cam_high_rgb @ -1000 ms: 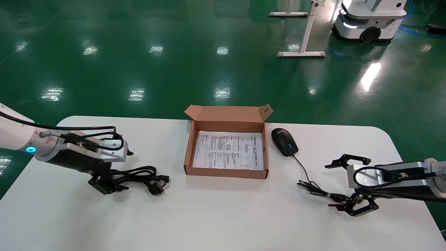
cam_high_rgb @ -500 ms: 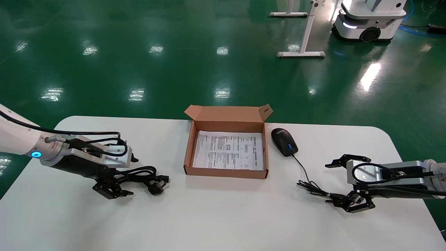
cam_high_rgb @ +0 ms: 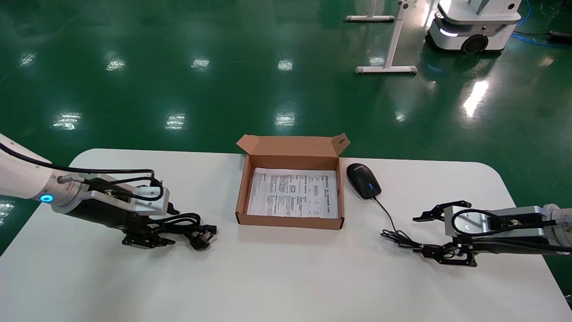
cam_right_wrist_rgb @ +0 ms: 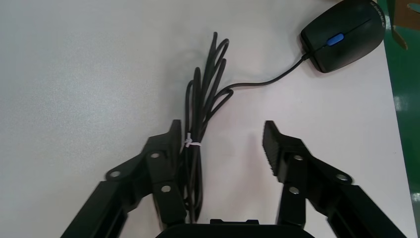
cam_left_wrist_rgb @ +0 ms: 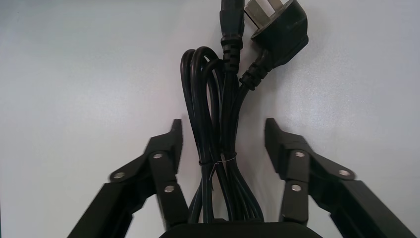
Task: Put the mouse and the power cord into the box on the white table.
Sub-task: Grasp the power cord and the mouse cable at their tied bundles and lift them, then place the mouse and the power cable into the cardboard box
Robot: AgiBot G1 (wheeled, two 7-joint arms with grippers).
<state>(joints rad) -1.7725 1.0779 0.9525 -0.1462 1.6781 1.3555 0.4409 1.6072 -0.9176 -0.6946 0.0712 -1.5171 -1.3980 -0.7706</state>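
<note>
I expect the plug [cam_high_rgb: 199, 241] to stay close beside the coil when I lift the power cord, because a thin tie [cam_left_wrist_rgb: 218, 161] holds the power cord's loops tightly together.
The power cord [cam_high_rgb: 185, 223] lies coiled on the white table [cam_high_rgb: 286, 277] left of the box [cam_high_rgb: 243, 197], its plug [cam_left_wrist_rgb: 280, 29] pointing toward the box. My left gripper [cam_high_rgb: 158, 228] is down at the table, open, with the tied cord bundle [cam_left_wrist_rgb: 218, 124] between its fingers. The mouse [cam_high_rgb: 364, 180] sits just right of the box. Its thin cable [cam_high_rgb: 402, 239] trails to a tied bundle [cam_right_wrist_rgb: 200, 114] that lies against one finger of my open right gripper [cam_high_rgb: 422, 236]. The box holds only a white printed sheet [cam_high_rgb: 292, 192].
The box's flap lid [cam_high_rgb: 292, 145] stands upright at its far side. The table's right edge [cam_high_rgb: 532, 237] lies under my right arm. Beyond the table are a green floor, a white stand [cam_high_rgb: 386, 69] and another robot's base [cam_high_rgb: 473, 27].
Both grippers have dropped lower onto the table. The left one stayed over the cord and began to close. The right one moved left over the thin cable, and the mouse shifted slightly.
</note>
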